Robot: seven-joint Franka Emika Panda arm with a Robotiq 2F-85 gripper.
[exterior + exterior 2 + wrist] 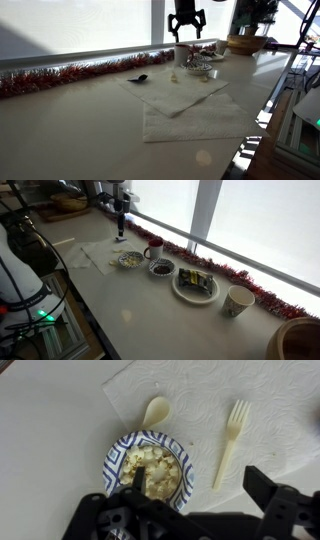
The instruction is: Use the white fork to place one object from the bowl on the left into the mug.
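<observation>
My fingers are open across the width of the white fork, which lies clear of the bowl, so I should carry on lowering and close on the fork's handle.
The white fork lies on a paper towel, tines pointing away, just right of a blue-patterned bowl filled with popcorn. My gripper hovers open above them with nothing held. Its left finger stands over the bowl. Its right finger stands over the towel, and the fork's handle end lies between the two. In both exterior views the gripper hangs well above the table. The whitish mug stands beside the popcorn bowl.
A pale spoon lies above the bowl. A patterned bowl of dark food, a plate, a paper cup and a large wooden bowl line the counter. Red tinsel runs along the window. A small black object lies by the towels.
</observation>
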